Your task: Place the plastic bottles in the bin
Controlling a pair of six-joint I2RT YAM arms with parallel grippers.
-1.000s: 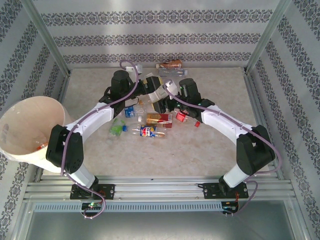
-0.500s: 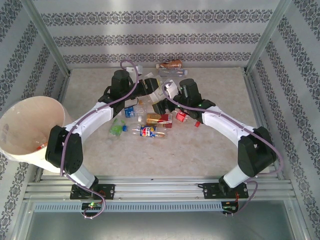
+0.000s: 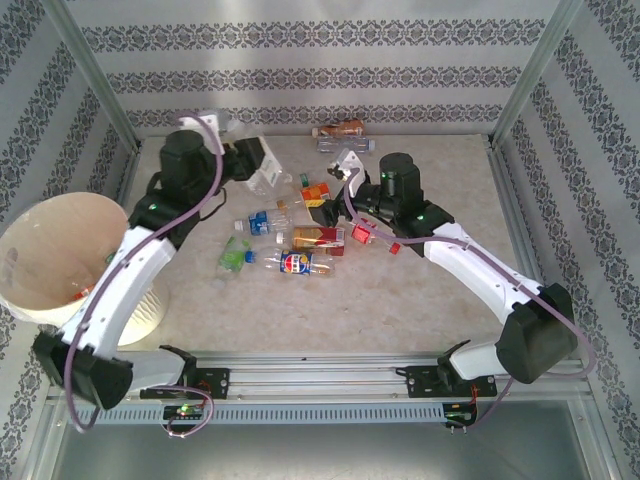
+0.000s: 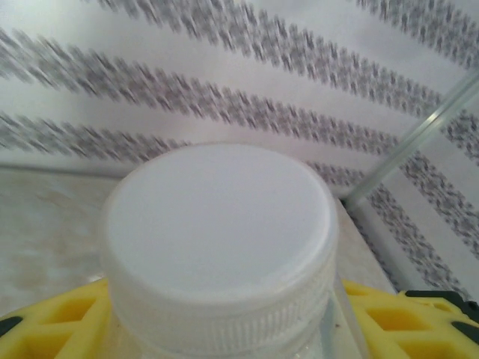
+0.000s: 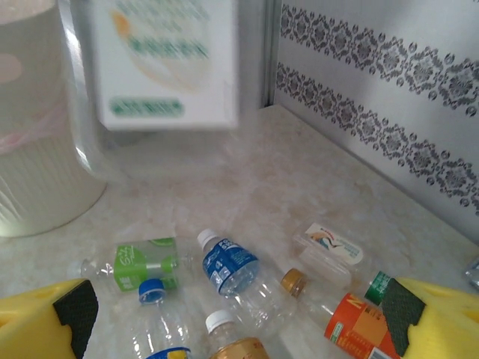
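The clear bottle in my left gripper (image 3: 268,174) hangs free above the other bottles, so I keep moving it along until it is over the bin's opening (image 3: 58,250).
My left gripper (image 3: 250,166) is shut on a clear plastic bottle (image 3: 266,166) with a white label, held in the air over the table's far left. In the left wrist view its white cap (image 4: 217,239) sits between the yellow fingers (image 4: 56,321). My right gripper (image 3: 346,168) stands open over the pile, with nothing between its pads (image 5: 75,307). Below it lie a blue-label bottle (image 5: 236,273), a green-label one (image 5: 146,263), an orange-label one (image 5: 359,325) and a flat white-label one (image 5: 329,250). The cream bin (image 3: 60,250) stands at the near left.
More bottles lie mid-table: a blue-and-yellow one (image 3: 295,262), a brown one (image 3: 318,237), a red-capped one (image 3: 365,233). Two more (image 3: 343,130) rest by the back wall. The red-capped bottle (image 3: 394,248) lies at the right of the pile. Patterned walls and metal posts enclose the table.
The right gripper opened and let go of the white-label bottle, then drew back to the right. The left gripper closed on that bottle and swung it up and to the left.
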